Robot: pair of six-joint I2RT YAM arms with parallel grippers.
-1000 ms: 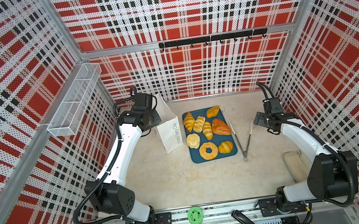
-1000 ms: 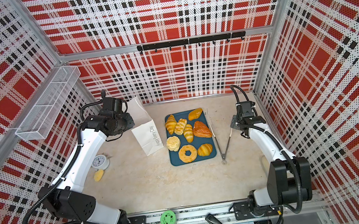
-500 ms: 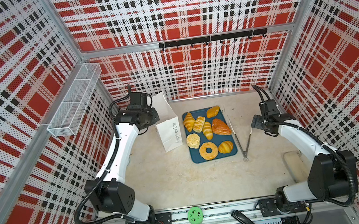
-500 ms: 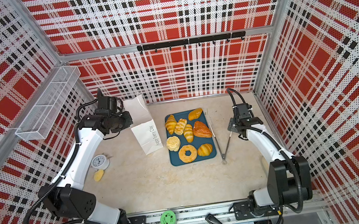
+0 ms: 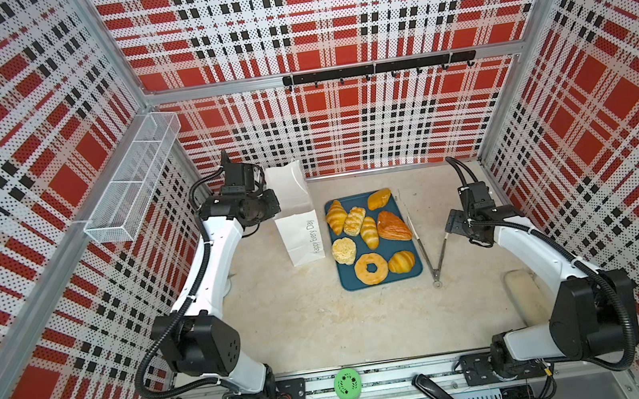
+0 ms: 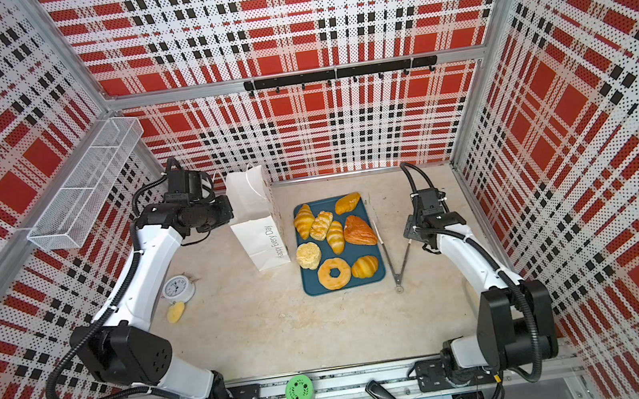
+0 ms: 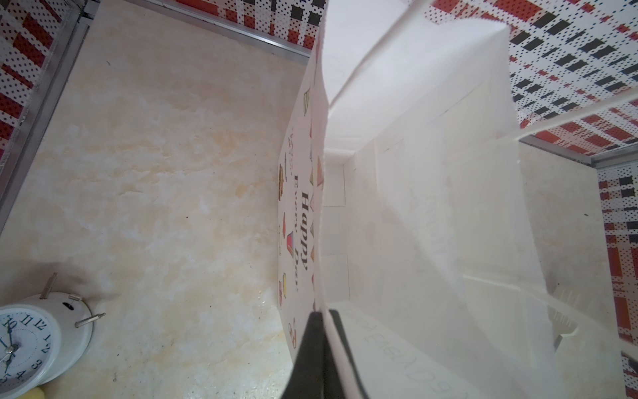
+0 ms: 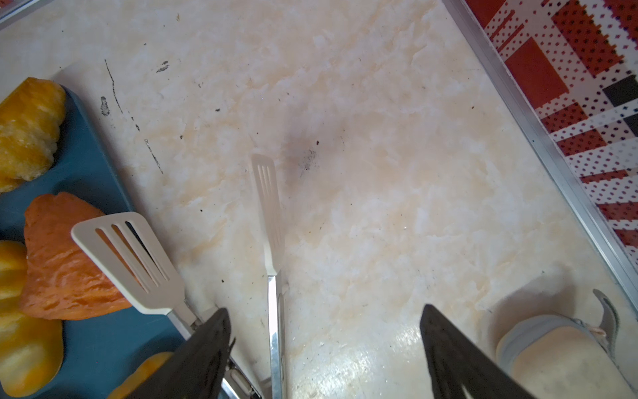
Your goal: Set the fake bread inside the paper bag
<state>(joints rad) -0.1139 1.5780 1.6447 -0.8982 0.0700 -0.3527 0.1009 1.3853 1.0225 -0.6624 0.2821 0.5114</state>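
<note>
The tongs are lying flat and splayed [image 5: 436, 278], so my right gripper should stand them up and my left gripper should come off the bag's rim to take them [image 5: 421, 245].
Several fake bread pieces lie on a teal tray [image 5: 383, 280]: a croissant [image 5: 336, 216], a ring doughnut [image 5: 371, 268], a reddish triangular one [image 5: 392, 225] and a crumbly bun [image 5: 344, 251]. The white paper bag [image 5: 298, 228] [image 6: 259, 233] stands left of the tray, mouth up. My left gripper [image 7: 324, 317] [image 5: 265, 182] is shut on the bag's rim, and the left wrist view looks into the bag [image 7: 414, 207], which holds nothing. My right gripper [image 8: 324, 309] [image 5: 453, 225] hangs open over metal tongs [image 8: 272, 224] [image 5: 434, 252] right of the tray, one tong arm between its fingers.
A white alarm clock [image 6: 177, 288] and a small yellow piece [image 6: 176, 312] lie left of the bag. A pale jar [image 8: 559, 352] lies by the right wall. A wire basket [image 5: 136, 191] hangs on the left wall and a hook rail [image 5: 376, 69] on the back wall.
My left gripper has closed on the bag's rim and drawn it slightly to the left. My right gripper has shifted left over the tongs, its jaws narrowing a little.
</note>
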